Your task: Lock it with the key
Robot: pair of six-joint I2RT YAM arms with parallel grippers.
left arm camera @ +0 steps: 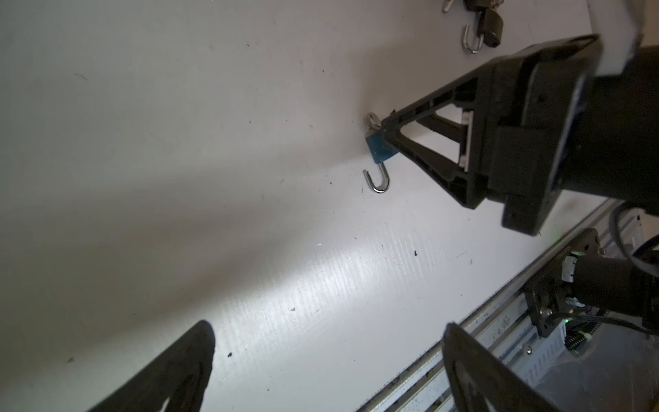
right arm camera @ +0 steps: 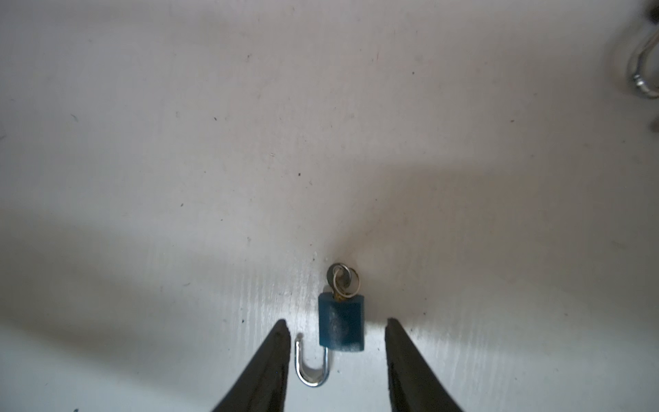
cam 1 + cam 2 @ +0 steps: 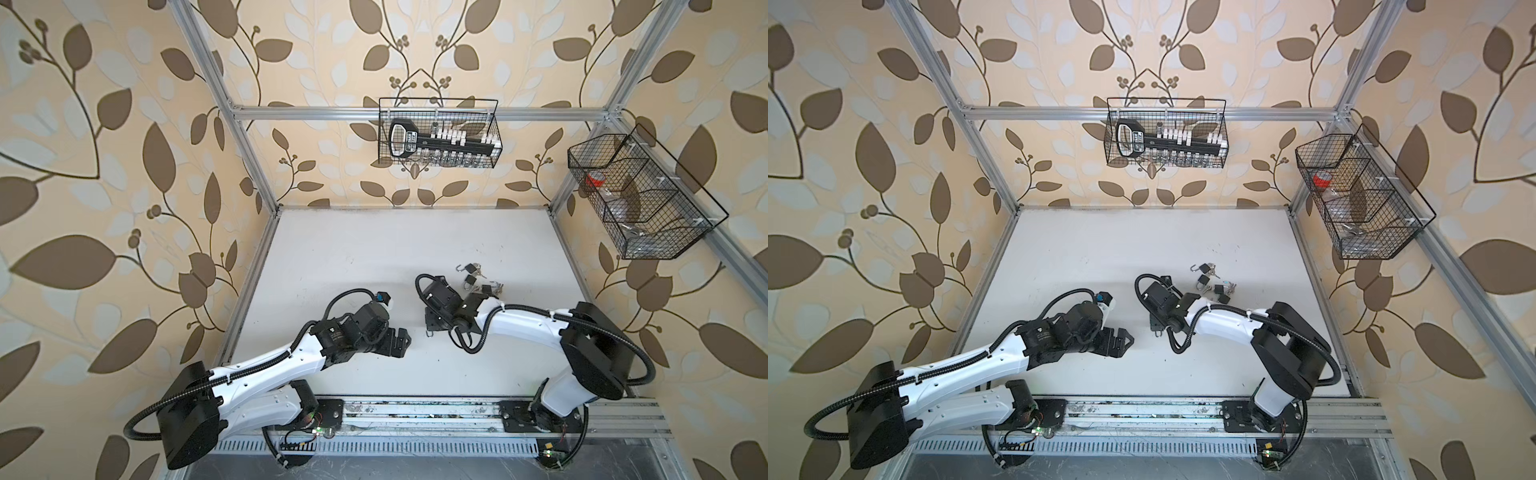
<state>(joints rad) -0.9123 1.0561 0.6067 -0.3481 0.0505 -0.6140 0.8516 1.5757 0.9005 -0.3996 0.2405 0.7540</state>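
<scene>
My right gripper should grip the padlock's body, turn it around and raise it toward my left gripper, because the padlock's open shackle points at the metal bar.
A small blue padlock lies flat on the white table. Its silver shackle is swung out and open. A key on a ring sticks in its keyhole. My right gripper is open and straddles the lock body, with a gap on each side; one finger is close beside the shackle. In the left wrist view the right gripper stands tip-down over the padlock. In both top views the wrist mostly hides the lock. My left gripper hovers wide open and empty to the left.
Several black padlocks with keys lie in a heap just behind the right wrist. A wire basket hangs on the back rail, and another on the right frame. A metal rail runs along the table's front edge.
</scene>
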